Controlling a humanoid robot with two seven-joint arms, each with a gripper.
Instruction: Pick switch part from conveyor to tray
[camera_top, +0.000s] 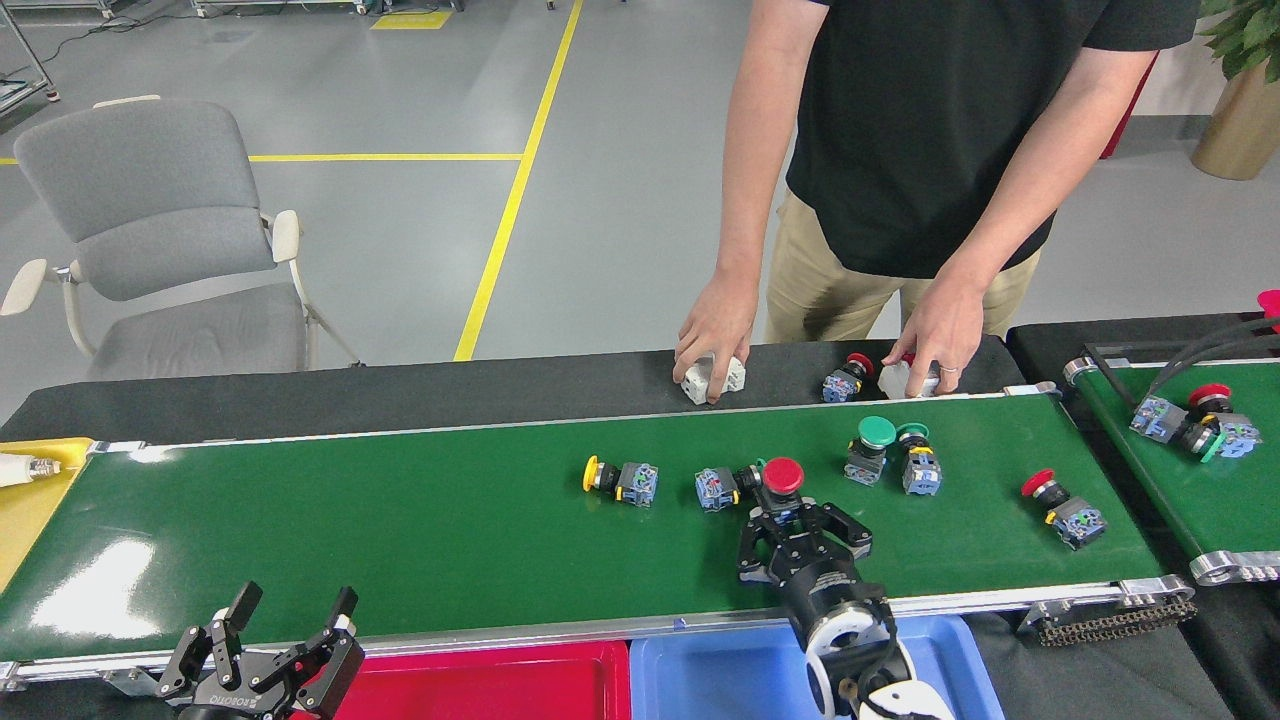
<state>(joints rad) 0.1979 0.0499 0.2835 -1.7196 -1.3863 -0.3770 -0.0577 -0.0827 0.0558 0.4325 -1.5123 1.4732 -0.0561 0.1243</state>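
Switch parts are crowded at the conveyor's end (924, 468) away from my left gripper. I will therefore expect the yellow-capped switch part (620, 480) to ride toward that gripper.
The conveyor (400, 530) is a long green belt across the head view. Several switch parts lie on it. One with a red cap (782, 476) stands near the middle, and my right gripper (792, 512) reaches in from the near edge and is shut on its body, which the fingers hide. A blue switch part (718, 489) touches it on the left. My left gripper (292, 612) hangs open at the belt's near edge on the bottom left, holding nothing. A red tray (480, 685) and a blue tray (720, 680) sit below the near rail.
More parts lie on the belt: a yellow-capped one (617, 480), two green-capped ones (868, 448), a red-capped one (1062, 508). A person's hands (712, 335) rest on white blocks on the black table behind. A second green belt (1160, 470) stands right, a yellow tray (30, 500) left, a chair (150, 250) behind.
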